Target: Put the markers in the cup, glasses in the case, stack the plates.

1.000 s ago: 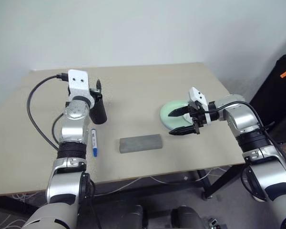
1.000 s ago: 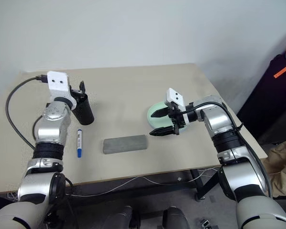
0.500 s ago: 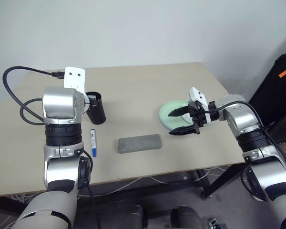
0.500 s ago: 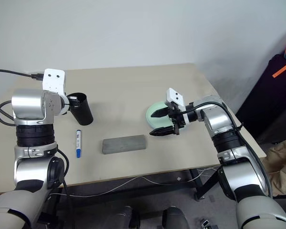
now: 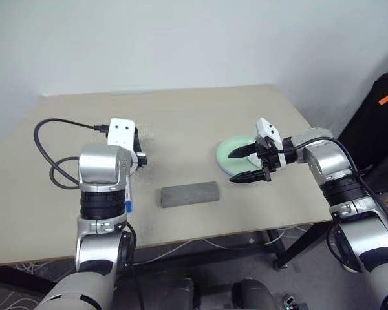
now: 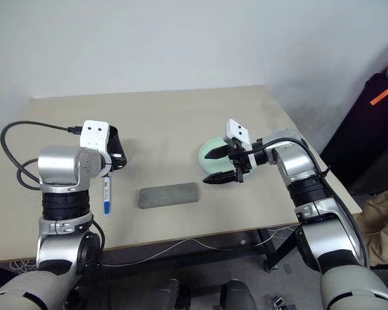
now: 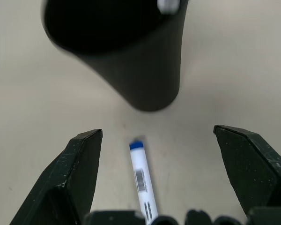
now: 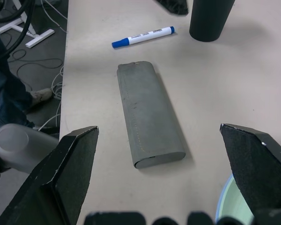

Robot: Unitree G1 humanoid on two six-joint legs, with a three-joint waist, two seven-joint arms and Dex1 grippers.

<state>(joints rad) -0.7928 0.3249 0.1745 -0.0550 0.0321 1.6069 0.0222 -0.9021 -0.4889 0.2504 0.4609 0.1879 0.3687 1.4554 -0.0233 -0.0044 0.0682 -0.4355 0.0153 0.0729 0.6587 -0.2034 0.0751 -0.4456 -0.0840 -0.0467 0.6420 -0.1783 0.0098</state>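
My left gripper should keep moving down and close on the marker's body (image 6: 107,187), as the white marker (image 7: 141,174) lies lengthwise between its open fingers, clear of the black cup.
My left gripper (image 7: 158,132) is open and tilted down over the table. It hangs above a white marker with a blue cap (image 7: 143,180), just short of the black cup (image 7: 126,51). Something white shows at the cup's rim. In the eye views the left wrist (image 5: 121,134) hides most of the cup. The grey case (image 5: 189,194) lies shut at mid-table. My right gripper (image 5: 249,165) is open and empty, held over the near edge of the mint green plate (image 5: 236,154). A light blue rim (image 8: 223,202) peeks out under that plate. The glasses are out of view.
A black cable (image 5: 48,145) loops from the left wrist over the table's left side. The table's right edge (image 5: 310,123) lies near the right arm, with a dark bag (image 5: 381,110) beyond it. Cables and a stand foot (image 8: 33,33) lie on the floor.
The left wrist has tipped downward and the hand has drawn back and lower, now over the blue-capped marker and covering the cup in the eye views. The right arm has not moved.
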